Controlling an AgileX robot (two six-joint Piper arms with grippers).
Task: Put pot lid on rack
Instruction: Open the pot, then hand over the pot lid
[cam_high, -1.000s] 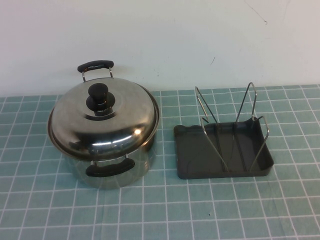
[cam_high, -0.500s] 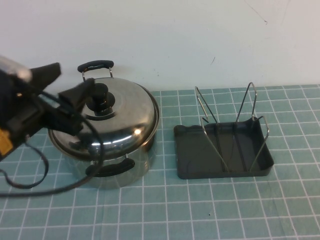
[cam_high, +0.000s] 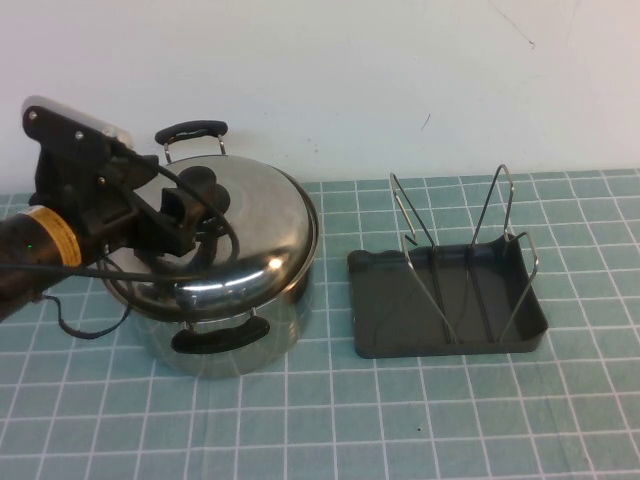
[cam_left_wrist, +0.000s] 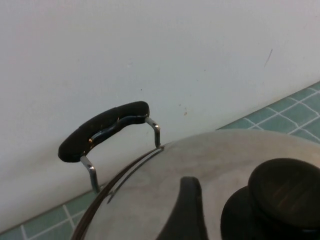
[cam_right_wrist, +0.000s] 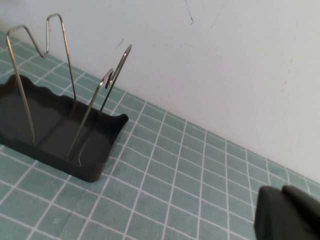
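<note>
The rack's wire loops stand up on both sides of an open gap (cam_high: 476, 285), so the pot lid (cam_high: 262, 220) should stay upright on its edge when the robot lowers it in.
The shiny domed pot lid (cam_high: 262, 222) with its black knob (cam_high: 208, 181) sits on the steel pot (cam_high: 262, 330) at the left. My left gripper (cam_high: 195, 208) has come in from the left and is open just above the lid at the knob. In the left wrist view, one finger (cam_left_wrist: 189, 212) shows beside the knob (cam_left_wrist: 284, 192) on the lid (cam_left_wrist: 210, 165); the other finger is out of frame. The dark grey rack (cam_high: 450, 305) with wire loops stands empty to the right of the pot. My right gripper (cam_right_wrist: 289, 216) is shut and empty, out of the high view, off to one side of the rack (cam_right_wrist: 50, 125).
The pot's far black handle (cam_high: 191, 130) stands close to the white back wall; it also shows in the left wrist view (cam_left_wrist: 102, 130). Its near handle (cam_high: 212, 340) faces me. Green gridded mat (cam_high: 400, 420) covers the table.
My left arm entered from the left and moved over the lid to the knob. Lid, pot and rack have not moved.
</note>
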